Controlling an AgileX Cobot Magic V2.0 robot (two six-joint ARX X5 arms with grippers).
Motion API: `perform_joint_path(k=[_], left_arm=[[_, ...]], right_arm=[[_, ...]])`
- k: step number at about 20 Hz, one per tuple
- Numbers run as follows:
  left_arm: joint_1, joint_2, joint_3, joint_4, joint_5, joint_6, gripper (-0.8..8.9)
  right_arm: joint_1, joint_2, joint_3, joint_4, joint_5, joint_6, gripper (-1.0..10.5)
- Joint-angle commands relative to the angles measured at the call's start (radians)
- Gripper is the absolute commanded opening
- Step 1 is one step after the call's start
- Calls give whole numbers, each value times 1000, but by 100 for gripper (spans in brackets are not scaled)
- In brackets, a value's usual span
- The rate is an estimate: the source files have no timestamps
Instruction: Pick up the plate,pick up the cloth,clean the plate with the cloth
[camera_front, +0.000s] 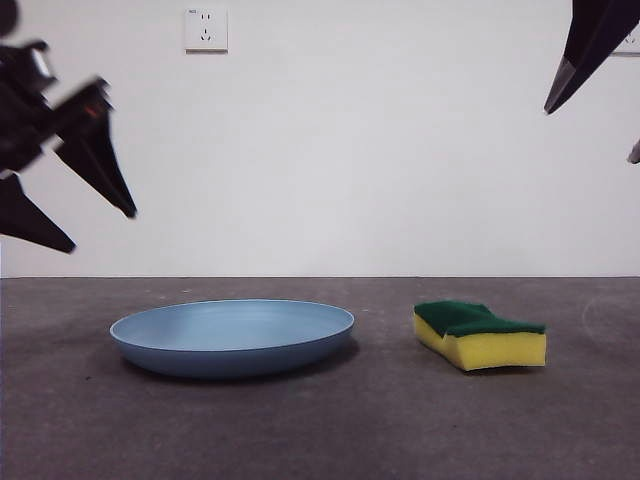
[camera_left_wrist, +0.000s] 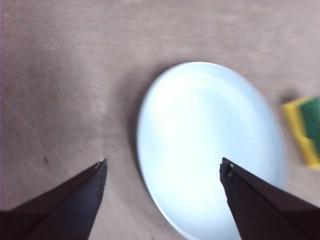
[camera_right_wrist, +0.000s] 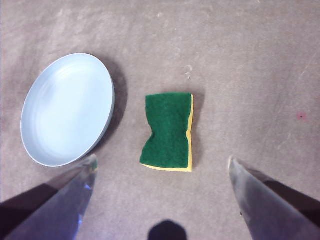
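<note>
I expect the sponge (camera_right_wrist: 170, 142) to squeeze narrow at a waist (camera_right_wrist: 152, 131), where its long sides curve inward, and to spread out at its end when I lift it.
The light-blue plate (camera_front: 232, 335) lies flat on the grey table left of centre; it also shows in the left wrist view (camera_left_wrist: 210, 150) and the right wrist view (camera_right_wrist: 67, 110). The cloth, a yellow sponge with a green top (camera_front: 480, 335), lies to the plate's right, green face up (camera_right_wrist: 168, 131); part of it shows in the left wrist view (camera_left_wrist: 306, 130). My left gripper (camera_front: 100, 230) is open, in the air above and to the left of the plate (camera_left_wrist: 162, 167). My right gripper (camera_right_wrist: 160, 165) is open, high above the sponge; its tip shows at the top right of the front view (camera_front: 590, 55).
The grey table (camera_front: 320, 430) runs back to a white wall with a socket (camera_front: 205, 30). Nothing else stands on the table.
</note>
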Motion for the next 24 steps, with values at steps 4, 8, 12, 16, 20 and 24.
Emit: perform_joint_path(k=[4,8,12,16,20,24], left_arm=[[-69,196,106,-8,-109,57,377],[-105,292,115,4,-145,65,377],[-127,343,115,5,-162,66,303],[-138,343,115,25,-175,110,-8],[-139,338,116,38,-193,110,-8],[-139,261,154,14,-193,128,-8]], right_arm=[[2,-1,3,-16,-2,10,442],[2,-1,3,-18,-2,10,442],[2,-1,3,-18,-2,10,441],[2,0,3,-17,-2,10,441],[3,0,3,-10,-1,9,440],[35,32,23,-2,8,-6,436]])
